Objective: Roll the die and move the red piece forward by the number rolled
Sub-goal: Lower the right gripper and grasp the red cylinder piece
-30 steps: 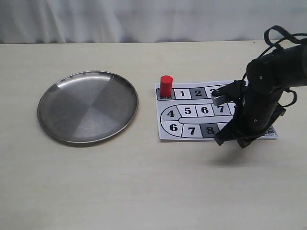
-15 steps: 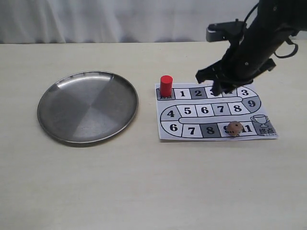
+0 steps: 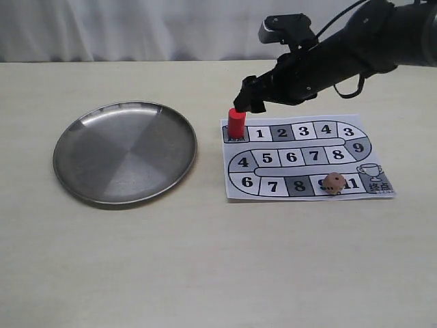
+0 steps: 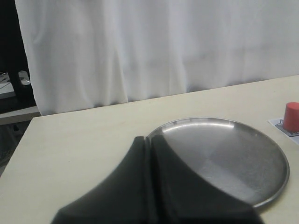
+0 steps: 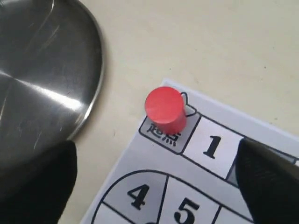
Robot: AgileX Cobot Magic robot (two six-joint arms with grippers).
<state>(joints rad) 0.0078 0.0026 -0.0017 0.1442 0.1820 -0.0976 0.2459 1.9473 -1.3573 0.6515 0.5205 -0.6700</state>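
Observation:
My gripper will uncover a hidden star on the start square when I lift the red piece (image 3: 236,124), since black outline points (image 5: 190,110) peek out behind the red piece.
The red piece (image 3: 236,122) (image 5: 164,110) (image 4: 291,116) stands upright on the start square at the left end of the paper board (image 3: 304,158) (image 5: 154,186). The tan die (image 3: 333,182) rests on the board's bottom row, around squares 9 and 10. My right gripper (image 3: 251,101) (image 5: 154,184) hovers just above and behind the red piece, open, its dark fingers (image 5: 35,179) wide apart with nothing between them. In the left wrist view my left gripper (image 4: 150,140) is shut and empty beside the plate; it does not show in the exterior view.
A round steel plate (image 3: 125,152) (image 4: 224,156) (image 5: 42,70) lies left of the board. A white curtain (image 3: 171,27) hangs behind the table's far edge.
The right arm rose from the board's lower right, left the die lying there, and swung up and left across the board to hover over the red piece.

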